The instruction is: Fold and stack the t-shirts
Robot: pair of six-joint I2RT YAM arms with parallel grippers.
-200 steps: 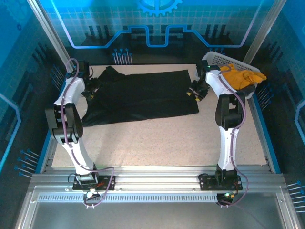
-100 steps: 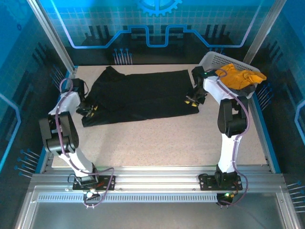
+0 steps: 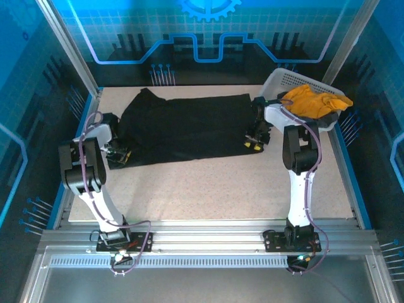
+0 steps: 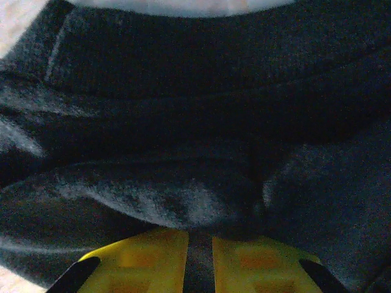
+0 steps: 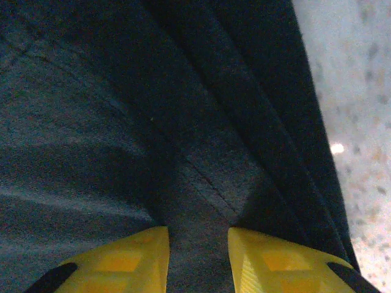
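Observation:
The black t-shirt's collar end (image 3: 128, 140) is bunched up under my left gripper, so my left gripper should smooth those folds (image 4: 156, 198) out flat before I fold the black t-shirt.
A large black t-shirt (image 3: 189, 126) lies spread flat across the far half of the table, one sleeve pointing to the far left. My left gripper (image 3: 120, 155) sits at its near-left corner. In the left wrist view the yellow fingers (image 4: 140, 259) stand almost together, and the left gripper (image 4: 200, 259) is shut on a bunched fold of the black cloth (image 4: 183, 201). My right gripper (image 3: 254, 142) is at the near-right corner. There its fingers stand apart over the cloth (image 5: 214, 183). A mustard t-shirt (image 3: 312, 101) lies crumpled in the basket.
A white lattice basket (image 3: 284, 79) stands at the far right corner, just behind the right arm. Speckled tabletop (image 3: 208, 189) stretches bare between the shirt and the arm bases. Blue frame rails run along both sides.
Both grippers have slid toward the near edge along the shirt's sides, from its middle to its near corners. Only the left has closed on the cloth there; the right is still open.

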